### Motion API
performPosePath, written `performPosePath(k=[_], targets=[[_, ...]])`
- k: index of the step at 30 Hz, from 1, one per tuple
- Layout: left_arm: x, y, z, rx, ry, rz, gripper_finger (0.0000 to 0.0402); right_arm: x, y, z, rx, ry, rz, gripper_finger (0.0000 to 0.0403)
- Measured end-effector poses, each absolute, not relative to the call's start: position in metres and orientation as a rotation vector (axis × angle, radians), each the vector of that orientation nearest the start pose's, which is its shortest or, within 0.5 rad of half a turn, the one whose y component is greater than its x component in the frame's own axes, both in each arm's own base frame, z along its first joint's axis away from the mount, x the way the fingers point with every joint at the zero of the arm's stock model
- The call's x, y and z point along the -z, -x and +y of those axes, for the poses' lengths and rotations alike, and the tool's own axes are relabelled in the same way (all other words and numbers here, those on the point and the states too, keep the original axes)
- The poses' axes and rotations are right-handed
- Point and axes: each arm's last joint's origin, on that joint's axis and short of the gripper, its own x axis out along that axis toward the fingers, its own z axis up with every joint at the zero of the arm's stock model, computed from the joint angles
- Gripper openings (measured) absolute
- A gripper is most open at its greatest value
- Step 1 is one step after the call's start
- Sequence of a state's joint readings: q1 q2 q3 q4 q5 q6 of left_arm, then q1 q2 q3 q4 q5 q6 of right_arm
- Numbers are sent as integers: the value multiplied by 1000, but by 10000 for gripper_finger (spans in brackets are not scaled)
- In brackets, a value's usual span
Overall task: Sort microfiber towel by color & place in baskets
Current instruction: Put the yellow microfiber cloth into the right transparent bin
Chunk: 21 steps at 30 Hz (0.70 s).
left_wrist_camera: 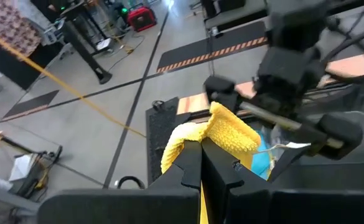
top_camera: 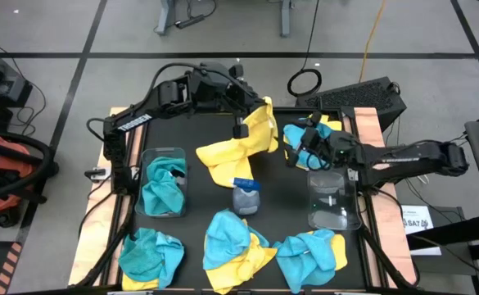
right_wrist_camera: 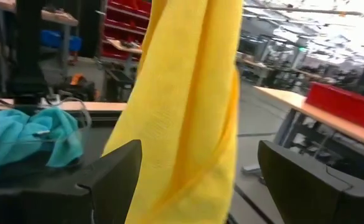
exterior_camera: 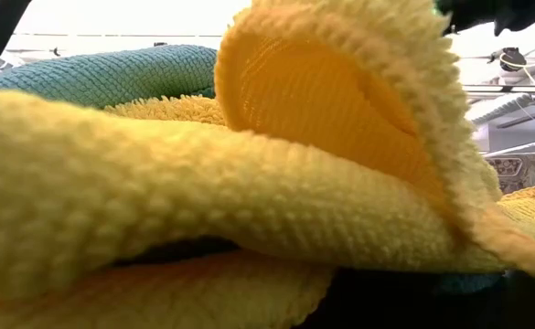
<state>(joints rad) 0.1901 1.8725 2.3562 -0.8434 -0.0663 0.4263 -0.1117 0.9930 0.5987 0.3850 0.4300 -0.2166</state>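
Note:
My gripper will leave another yellow towel behind when it carries the hanging yellow towel (top_camera: 262, 129) away, because flat yellow cloth (top_camera: 224, 160) spreads wide under the hanging towel's raised fold.
My left gripper (top_camera: 243, 124) is over the table's far middle, shut on a yellow towel (top_camera: 237, 149). My right gripper (top_camera: 293, 156) is open just right of that towel. In the right wrist view its fingers (right_wrist_camera: 116, 177) stand on either side of the hanging yellow cloth (right_wrist_camera: 188, 93), and no touch shows. The left basket (top_camera: 164, 182) holds a teal towel. The right basket (top_camera: 333, 198) shows nothing inside. More teal and yellow towels lie heaped at the far right (top_camera: 311, 133) and along the near edge (top_camera: 231, 242). My left gripper (left_wrist_camera: 200, 158) pinches the yellow towel's raised upper end (left_wrist_camera: 231, 132) between its two fingers, which come from above and slant down. That end is lifted. The cloth hangs slack below it, and its lower part (top_camera: 221, 164) is in the air above another yellow towel that lies on the table.
A grey spray bottle with a blue top (top_camera: 246, 195) stands in the middle of the table between the baskets. Near-edge heaps are a teal one (top_camera: 149, 254) and two teal-and-yellow ones (top_camera: 311, 250). A yellow towel (exterior_camera: 249, 183) fills the low view. A black case (top_camera: 362, 98) sits beyond the far right corner.

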Motion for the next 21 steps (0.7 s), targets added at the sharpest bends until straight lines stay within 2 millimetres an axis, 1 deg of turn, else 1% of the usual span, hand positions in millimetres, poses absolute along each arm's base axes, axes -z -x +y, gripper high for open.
performPosePath(k=[6,12,17,19,21], targets=[[-488,-371,72,-159,-396,407,0,-269,-235,-52,494,190,92,314],[-488,-371,70,-110,-386,396,0,-263,-249,-65,512,186,10,314],[-488,-372,67,-91,-385,392,0,-258,-268,-75,393,143,47,312],[-488,-372,67,-78,-382,389,0,-255,-277,-78,383,136,80,305],[-488,-372,66,-75,-382,390,0,-252,-285,-80,383,135,103,287]])
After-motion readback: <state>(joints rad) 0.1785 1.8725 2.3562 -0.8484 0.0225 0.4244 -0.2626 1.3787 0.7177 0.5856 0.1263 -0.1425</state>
